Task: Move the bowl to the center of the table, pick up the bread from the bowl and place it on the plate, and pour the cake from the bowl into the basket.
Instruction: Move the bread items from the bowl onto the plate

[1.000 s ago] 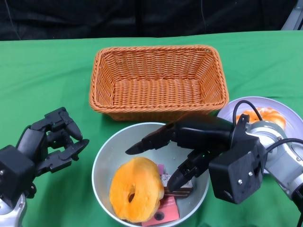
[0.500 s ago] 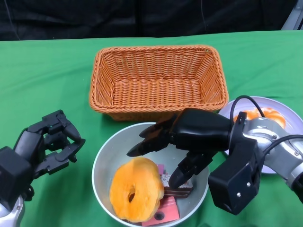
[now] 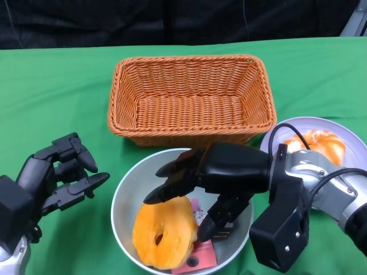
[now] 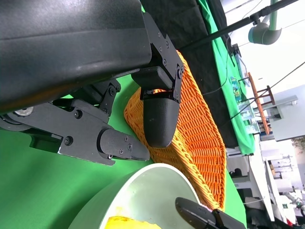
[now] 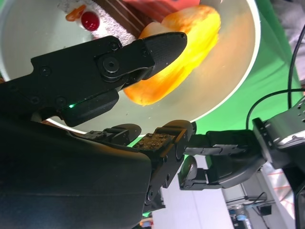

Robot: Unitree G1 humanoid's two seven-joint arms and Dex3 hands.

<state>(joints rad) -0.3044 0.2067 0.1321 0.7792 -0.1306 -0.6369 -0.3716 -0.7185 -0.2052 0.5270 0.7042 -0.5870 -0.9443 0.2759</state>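
Pink cake edges (image 3: 199,257) stick out from under the round orange bread (image 3: 164,234), so the robot should expect more pieces of cake hidden below when it lifts the bread.
The pale grey bowl (image 3: 122,192) stands at the table's near middle, holding a round orange bread (image 3: 163,232) and separate brown and pink cake pieces (image 3: 202,253). My right hand (image 3: 221,172) reaches into the bowl with its fingers spread. The upper fingers (image 5: 143,52) lie over the top of the bread (image 5: 195,38), and the thumb is down beside the cake with its cherry (image 5: 89,20). My left hand (image 3: 54,175) hovers left of the bowl, fingers apart and holding nothing. The pale purple plate (image 3: 338,127) at the right carries another orange bread (image 3: 318,143).
The woven orange basket (image 3: 192,97) stands just behind the bowl, with nothing in it. Green cloth covers the table. In the left wrist view the basket (image 4: 200,138) lies beyond the bowl rim (image 4: 152,174).
My right hand has moved left and down, so its fingers now lie over the bread. My left hand has stayed beside the bowl and spread its fingers slightly.
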